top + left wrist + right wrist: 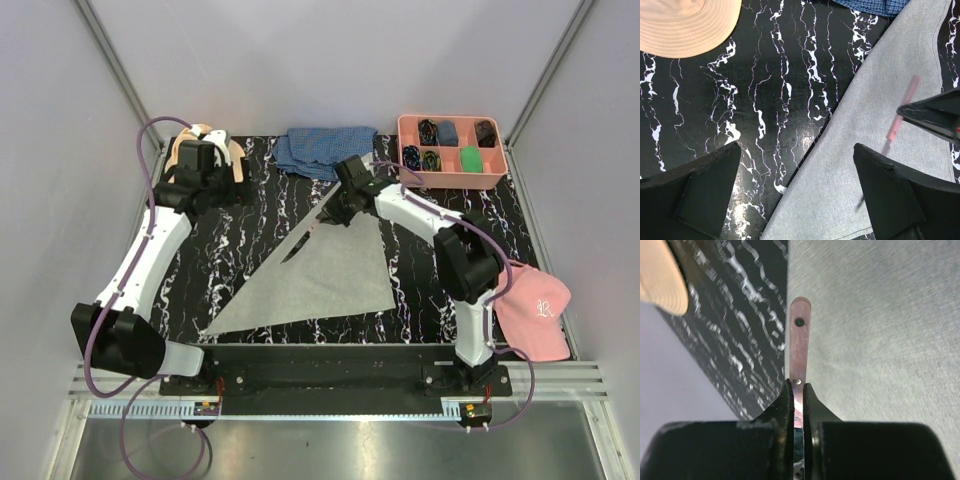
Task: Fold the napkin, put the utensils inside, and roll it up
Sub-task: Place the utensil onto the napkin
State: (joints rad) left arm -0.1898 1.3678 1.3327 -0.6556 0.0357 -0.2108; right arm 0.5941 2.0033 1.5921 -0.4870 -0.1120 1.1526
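Note:
I should keep lowering the pink-handled utensil with my right gripper, because it is in line with the napkin's long edge. I will let go once it rests inside that edge.
The light-grey napkin lies folded into a triangle on the black marbled table; it also shows in the left wrist view and the right wrist view. My right gripper is shut on a utensil with a pale pink handle and holds it along the napkin's upper left edge. The handle and the right gripper's fingers show in the left wrist view, handle over the cloth. My left gripper is open and empty, above the bare table between the tan hat and the napkin. No other utensil is in view.
A tan hat lies at the back left under the left arm. A blue checked cloth lies at the back middle. A pink compartment tray stands at the back right. A pink cap lies at the right edge.

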